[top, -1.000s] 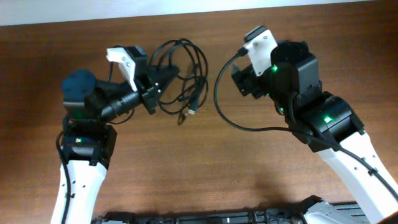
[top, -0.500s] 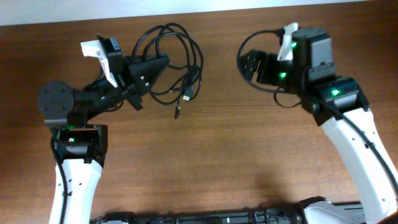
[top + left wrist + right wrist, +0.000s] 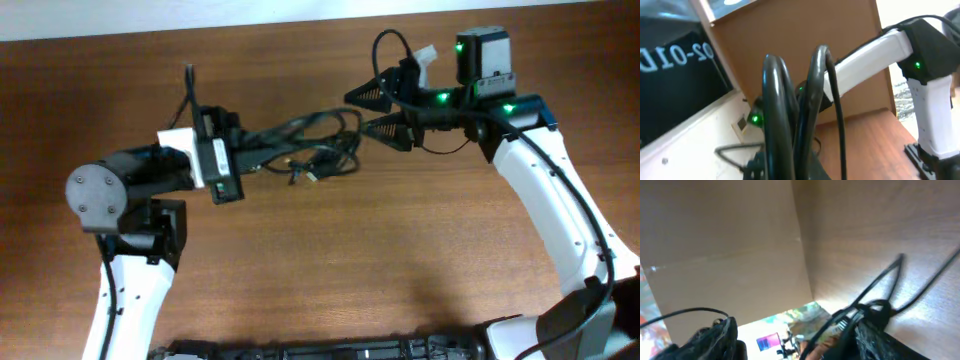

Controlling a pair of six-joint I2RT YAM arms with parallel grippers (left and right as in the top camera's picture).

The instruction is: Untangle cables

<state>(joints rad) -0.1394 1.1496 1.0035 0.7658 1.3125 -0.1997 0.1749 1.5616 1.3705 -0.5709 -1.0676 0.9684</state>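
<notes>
The cable bundle [image 3: 877, 309] is resting against one finger of my open right gripper, so next I get both fingers around the bundle's looped end [image 3: 350, 126] before I close them.
The cables [image 3: 312, 150] are a black knotted bundle, stretched in a line above the table between the two grippers. A metallic-tipped plug hangs from the bundle. My left gripper [image 3: 243, 157] is shut on the bundle's left end. In the left wrist view the cables [image 3: 785, 125] rise thick and close from the jaws. My right gripper [image 3: 366, 111] is open wide at the bundle's right end, with one finger above it and one beside it. In the right wrist view the cables [image 3: 875, 297] lie against one finger of the right gripper [image 3: 797, 337].
The brown wooden table [image 3: 330, 270] lies under both arms. A pale wall runs along its far edge [image 3: 300, 10]. A thin black cord [image 3: 385, 45] loops above the right wrist. The right arm [image 3: 870, 47] shows in the left wrist view.
My left gripper has risen, and the bundle went from a loose loop to a stretched line. My right gripper has moved left to the bundle's end, with its fingers spread.
</notes>
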